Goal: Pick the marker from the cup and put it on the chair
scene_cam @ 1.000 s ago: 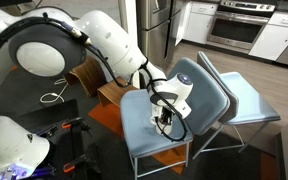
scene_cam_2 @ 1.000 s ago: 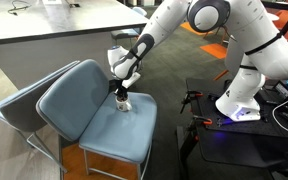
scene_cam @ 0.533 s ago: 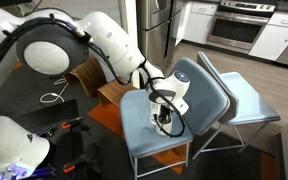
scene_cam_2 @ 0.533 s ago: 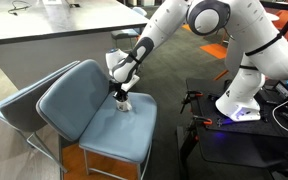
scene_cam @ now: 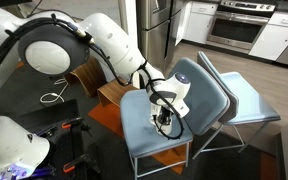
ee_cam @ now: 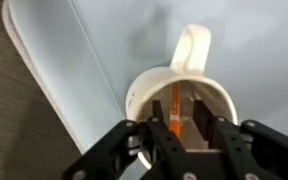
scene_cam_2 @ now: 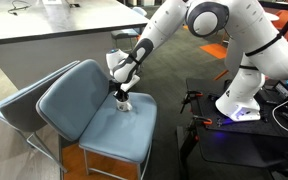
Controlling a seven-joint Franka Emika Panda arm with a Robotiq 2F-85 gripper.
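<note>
Next, I will close my part-open gripper while lowering it slightly, because the marker (ee_cam: 175, 103) leans deep inside the cup (ee_cam: 175, 126), between the fingers of my gripper and close to one of them.
The white cup (ee_cam: 189, 48) stands upright on the seat of the blue-grey chair (ee_cam: 254, 50), handle pointing away. The marker (ee_cam: 174, 104), orange-tan here, leans inside the cup. My gripper (ee_cam: 181, 128) points straight down with both fingers dipped into the cup. The fingers are apart and the marker sits between them, close to the left one. In both exterior views the gripper (scene_cam: 166, 117) (scene_cam_2: 122, 93) hangs over the cup (scene_cam_2: 124, 103) near a side edge of the chair seat (scene_cam: 142, 132) (scene_cam_2: 99, 125). The marker does not show in either exterior view.
A paler blue chair (scene_cam: 242, 100) (scene_cam_2: 12, 100) stands right behind the blue-grey one. A curved brown wooden chair (scene_cam: 89, 75) is beside it. A counter (scene_cam_2: 54, 35) and my own robot base (scene_cam_2: 242, 95) stand nearby.
</note>
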